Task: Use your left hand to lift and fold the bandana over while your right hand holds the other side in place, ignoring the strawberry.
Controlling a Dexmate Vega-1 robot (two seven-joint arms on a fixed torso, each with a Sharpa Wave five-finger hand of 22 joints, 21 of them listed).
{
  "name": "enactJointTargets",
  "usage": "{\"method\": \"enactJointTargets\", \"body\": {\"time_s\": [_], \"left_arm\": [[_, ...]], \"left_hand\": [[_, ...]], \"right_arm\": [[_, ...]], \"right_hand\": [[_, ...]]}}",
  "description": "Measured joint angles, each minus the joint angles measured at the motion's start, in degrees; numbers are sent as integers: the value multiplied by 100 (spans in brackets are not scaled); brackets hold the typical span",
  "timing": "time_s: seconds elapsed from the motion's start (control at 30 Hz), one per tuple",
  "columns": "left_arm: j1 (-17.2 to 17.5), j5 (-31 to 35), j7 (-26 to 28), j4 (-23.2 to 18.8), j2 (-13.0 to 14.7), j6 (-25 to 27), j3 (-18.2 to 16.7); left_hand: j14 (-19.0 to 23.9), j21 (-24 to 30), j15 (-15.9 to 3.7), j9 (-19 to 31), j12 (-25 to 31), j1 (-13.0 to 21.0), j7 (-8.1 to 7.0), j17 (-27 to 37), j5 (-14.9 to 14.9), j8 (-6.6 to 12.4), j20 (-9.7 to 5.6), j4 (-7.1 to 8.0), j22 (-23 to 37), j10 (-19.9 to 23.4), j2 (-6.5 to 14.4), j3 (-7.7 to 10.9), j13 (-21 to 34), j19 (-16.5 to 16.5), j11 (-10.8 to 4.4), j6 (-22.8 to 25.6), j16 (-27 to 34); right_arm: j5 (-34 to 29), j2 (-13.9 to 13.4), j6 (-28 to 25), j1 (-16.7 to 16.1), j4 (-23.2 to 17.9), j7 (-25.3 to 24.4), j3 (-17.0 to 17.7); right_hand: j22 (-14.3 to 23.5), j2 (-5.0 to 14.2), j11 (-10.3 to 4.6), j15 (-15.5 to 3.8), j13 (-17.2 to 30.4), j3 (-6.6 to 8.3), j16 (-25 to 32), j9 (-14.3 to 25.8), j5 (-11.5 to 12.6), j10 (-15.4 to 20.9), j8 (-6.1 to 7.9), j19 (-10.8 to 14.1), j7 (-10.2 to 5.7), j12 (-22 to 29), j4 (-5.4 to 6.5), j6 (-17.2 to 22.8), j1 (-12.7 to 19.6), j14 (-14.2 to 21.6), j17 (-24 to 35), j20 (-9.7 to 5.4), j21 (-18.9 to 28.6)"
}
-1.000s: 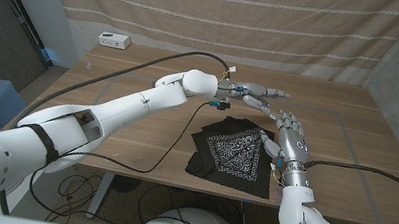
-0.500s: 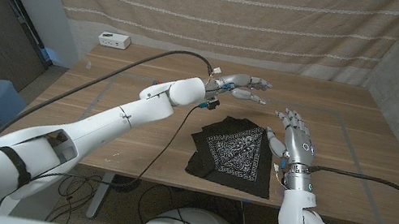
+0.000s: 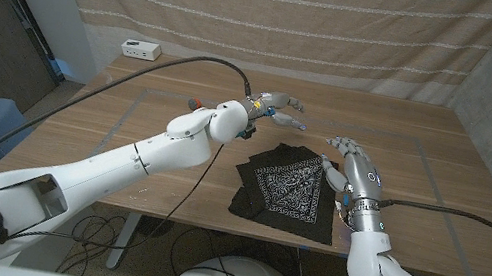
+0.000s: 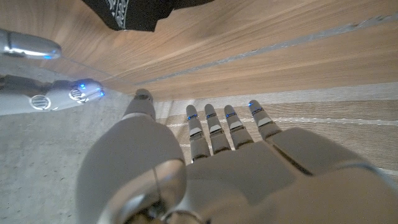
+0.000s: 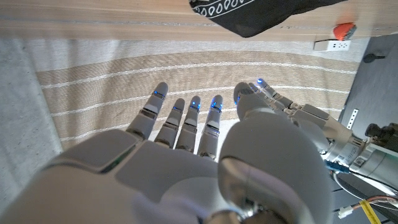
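Observation:
Plain black cloth is in view next to the white paisley print, so I expect more of the print to show when I fold the bandana over.
The black bandana with white paisley print lies folded on the wooden table, near the front edge. My left hand hovers open past the bandana's far corner, fingers spread and holding nothing. Just right of the cloth, my right hand is open with fingers apart, close to its right edge. A corner of the bandana shows in the left wrist view, with my right hand's fingertips beside it. The bandana and my left hand also appear in the right wrist view.
A small red object sits on the table just behind my left forearm; the object also shows in the right wrist view. A white power strip lies at the table's far left corner. A striped curtain hangs behind.
My left hand has drawn away leftward from above the bandana's far right corner. My right hand stays beside the cloth's right edge, shifting only slightly. The bandana has not moved.

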Motion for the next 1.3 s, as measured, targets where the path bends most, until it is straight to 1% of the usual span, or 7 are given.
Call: {"method": "enactJointTargets", "body": {"time_s": [0.27, 0.47, 0.6, 0.87, 0.93, 1.03, 1.3], "left_arm": [[-79, 359, -358, -334, 196, 1138, 190], [-271, 562, -765, -513, 378, 1670, 439], [-483, 680, -1101, -555, 444, 1885, 637], [-1026, 983, -1980, -539, 502, 2164, 1115], [-1166, 983, -1980, -504, 500, 2164, 1232], [-1405, 1199, -2720, -435, 475, 2234, 1408], [-1826, 1428, -3547, -263, 389, 2212, 1705]], "left_hand": [[-136, -27, 95, 27, -30, -90, 93, 0, 0, 42, 20, 23, -1, -36, -30, -23, 5, -62, 36, 329, -44], [-334, -66, 171, 27, -97, -176, 177, 0, 0, 63, 30, 26, -1, -153, -49, -68, 5, -134, 76, 476, -89], [-493, -108, 217, 26, -160, -218, 205, -17, 0, 63, 40, 25, -1, -313, -53, -68, 5, -230, 115, 504, -123], [-841, -178, 291, 26, -309, -247, 259, -17, 0, -26, 44, 16, 26, -628, -23, -77, 5, -353, 174, 512, -166], [-916, -178, 325, 26, -349, -247, 280, -17, 0, -28, 41, 4, 28, -681, -23, -90, -5, -389, 211, 490, -188], [-1024, -211, 332, 26, -384, -247, 299, -17, 0, -71, 40, -14, 28, -792, -23, -72, -11, -453, 239, 471, -188], [-1136, -232, 364, 25, -397, -247, 371, -16, 0, -121, 69, -21, 28, -850, -23, -66, -11, -483, 297, 482, -188]], "right_arm": [[-10, -102, 236, 16, -57, 258, -48], [-24, -179, 320, 15, -157, 592, -72], [37, -221, 369, 16, -214, 832, -85], [160, -259, 440, 24, -278, 1183, -101], [188, -259, 452, 24, -278, 1254, -101], [227, -273, 459, 24, -317, 1355, -113], [264, -273, 499, 16, -323, 1447, -118]], "right_hand": [[6, 57, -72, -25, 0, 334, 189, -28, -21, 901, 184, 439, -17, 154, -31, 853, 58, 868, 0, -51, 105], [33, 83, -12, -40, 0, 385, 265, -28, -51, 1322, 249, 528, 49, 217, 5, 1338, 85, 1164, 53, -19, 106], [33, -18, 51, -51, -1, 326, 265, -27, -65, 1405, 249, 559, 68, 217, 64, 1398, -67, 1237, 53, 12, 154], [33, -5, 91, -30, -1, 351, 265, -27, -85, 1444, 249, 559, 99, 217, 133, 1429, -155, 1276, 53, 12, 154], [33, -5, 90, -30, -1, 363, 265, -27, -85, 1444, 240, 559, 78, 217, 120, 1449, -155, 1276, 53, 12, 154], [33, 12, 90, -30, -1, 376, 265, -27, -85, 1444, 223, 559, 78, 188, 107, 1449, -172, 1276, 53, 12, 154], [32, 18, 90, -29, -1, 423, 265, -27, -85, 1444, 179, 559, 78, 182, 107, 1449, -178, 1276, 48, 12, 154]]}}
